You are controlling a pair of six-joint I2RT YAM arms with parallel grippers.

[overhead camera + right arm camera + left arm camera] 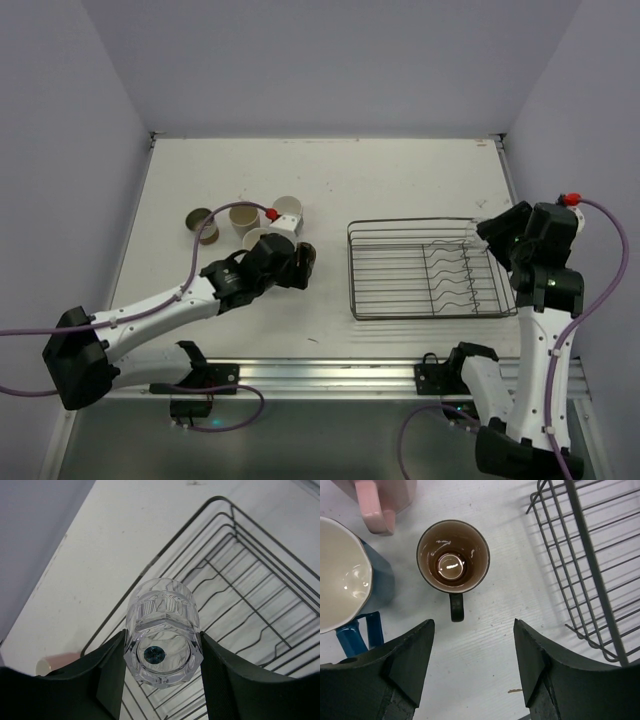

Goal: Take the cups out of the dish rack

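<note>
My open left gripper should keep moving toward the rack (352, 268) until it grabs the clear glass cup's loose end (162, 594), which sticks out past my right gripper's fingers.
My right gripper (162, 634) is shut on a clear glass cup (161, 630), held above the far right corner of the dark wire dish rack (250, 595). From above, the rack (400, 300) shows no cups inside, and the right gripper (488, 231) hangs over its back right corner. My left gripper (474, 622) is open with nothing between its fingers, well above the table. A dark brown mug (453, 556) stands upright right ahead of it, handle toward me. A blue mug (350, 580) stands at its left and a pink mug (377, 502) beyond.
From above, several cups (245, 219) stand grouped on the table left of the rack, by the left gripper (298, 262). The rack's near left corner (590, 570) lies close on the left gripper's right. Walls enclose the table on three sides.
</note>
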